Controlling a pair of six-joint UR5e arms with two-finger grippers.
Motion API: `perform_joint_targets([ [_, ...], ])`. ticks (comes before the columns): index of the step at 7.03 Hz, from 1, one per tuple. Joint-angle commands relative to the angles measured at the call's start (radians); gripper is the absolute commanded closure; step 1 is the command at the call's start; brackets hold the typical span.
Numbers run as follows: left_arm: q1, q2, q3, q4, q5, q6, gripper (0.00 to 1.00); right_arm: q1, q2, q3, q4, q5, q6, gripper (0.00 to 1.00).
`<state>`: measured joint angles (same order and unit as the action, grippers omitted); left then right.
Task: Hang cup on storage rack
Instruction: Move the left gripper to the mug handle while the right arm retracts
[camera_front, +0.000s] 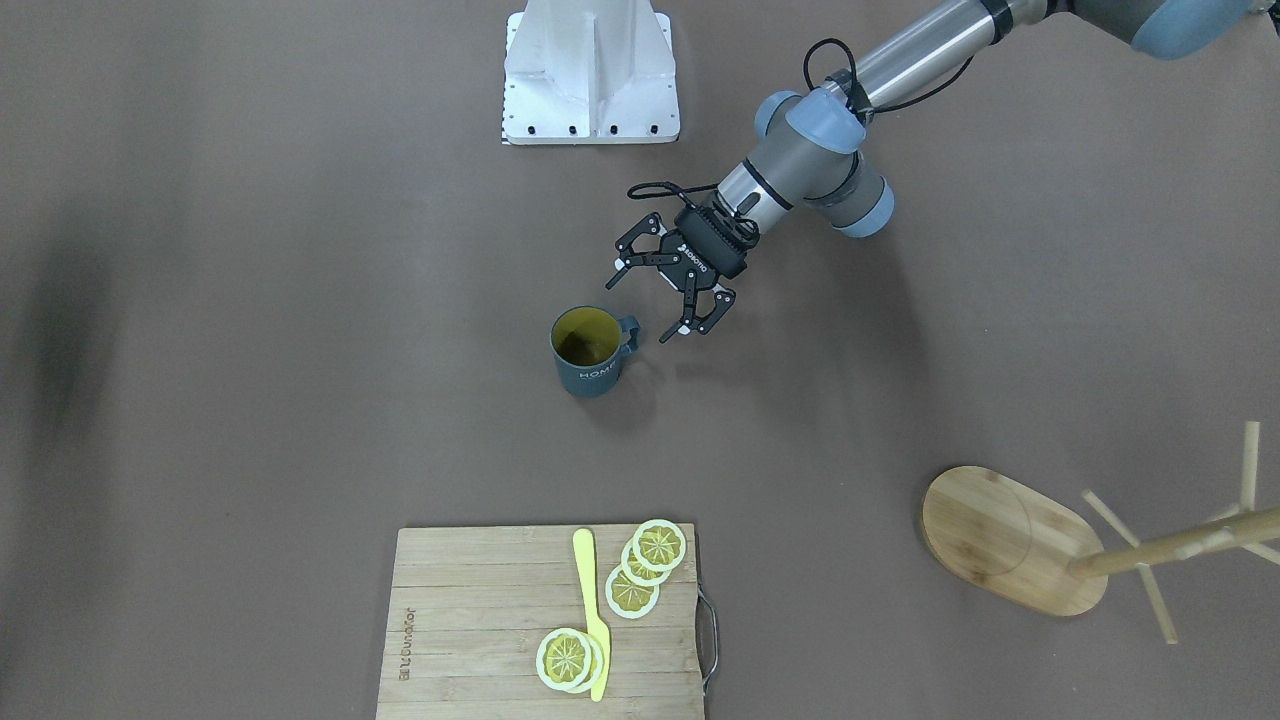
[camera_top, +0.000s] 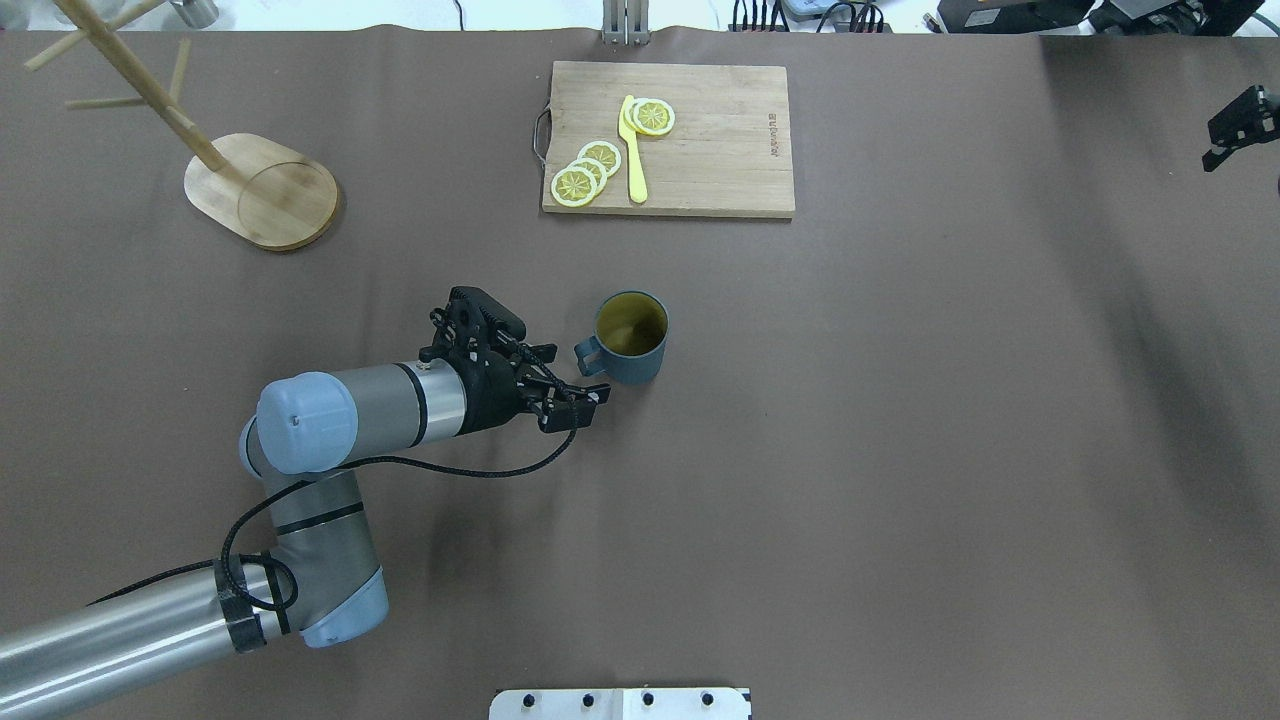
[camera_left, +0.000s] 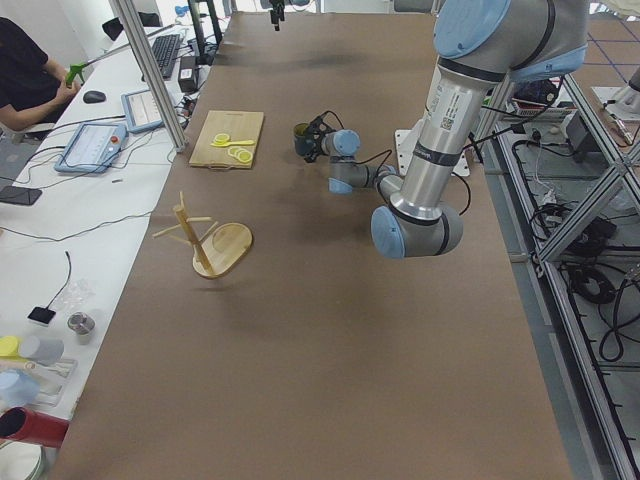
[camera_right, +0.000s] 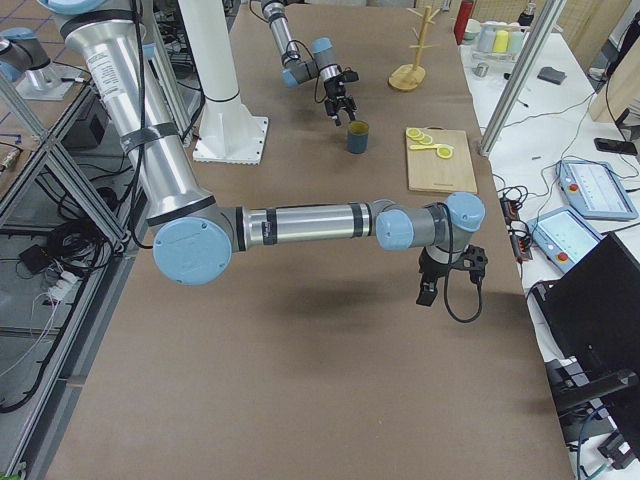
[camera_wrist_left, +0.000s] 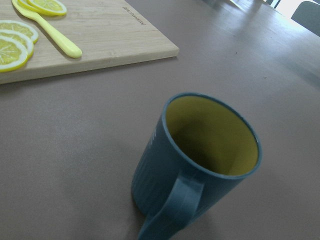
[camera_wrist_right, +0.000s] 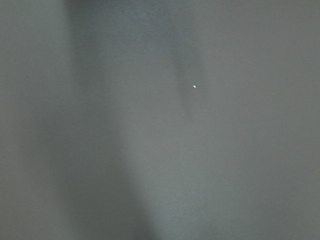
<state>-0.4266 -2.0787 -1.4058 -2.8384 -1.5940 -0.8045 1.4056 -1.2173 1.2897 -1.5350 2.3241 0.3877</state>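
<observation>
The cup's wide opening is far bigger than the rack's slim wooden pegs. It will slip opening-first over a peg and hang when I carry it there.
The dark blue-grey cup with a yellow inside stands upright mid-table, its handle turned toward my left gripper; it also shows in the overhead view and close up in the left wrist view. My left gripper is open and empty, with its fingertips either side of the space just before the handle, not touching it. The bamboo storage rack stands far off on my left side, with no cup on it. My right gripper is above the table at the far right of the overhead view; it is open.
A wooden cutting board with lemon slices and a yellow knife lies beyond the cup. The white arm mount stands at the robot's side of the table. The right wrist view shows only brown table cover.
</observation>
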Motion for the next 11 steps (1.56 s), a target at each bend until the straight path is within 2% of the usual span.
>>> perform_joint_targets([
  [1, 0.000, -0.014, 0.004, 0.001, 0.000, 0.001, 0.17, 0.045, -0.048, 0.008, 0.001, 0.052, -0.035, 0.00],
  [2, 0.000, -0.015, 0.010, 0.001, 0.000, 0.001, 0.35, 0.056, -0.066, 0.022, 0.001, 0.058, -0.050, 0.00],
  [4, 0.000, -0.021, 0.010, -0.001, 0.002, 0.002, 0.48, 0.064, -0.093, 0.055, 0.001, 0.060, -0.050, 0.00],
  [6, -0.008, -0.023, 0.013, -0.001, 0.026, 0.002, 0.52, 0.064, -0.116, 0.069, 0.001, 0.078, -0.049, 0.00],
  [8, -0.018, -0.029, 0.013, -0.009, 0.028, 0.001, 0.51, 0.065, -0.142, 0.111, -0.001, 0.080, -0.047, 0.00],
  [11, -0.021, -0.029, 0.027, -0.009, 0.026, 0.001, 0.51, 0.066, -0.143, 0.118, 0.001, 0.080, -0.036, 0.00],
])
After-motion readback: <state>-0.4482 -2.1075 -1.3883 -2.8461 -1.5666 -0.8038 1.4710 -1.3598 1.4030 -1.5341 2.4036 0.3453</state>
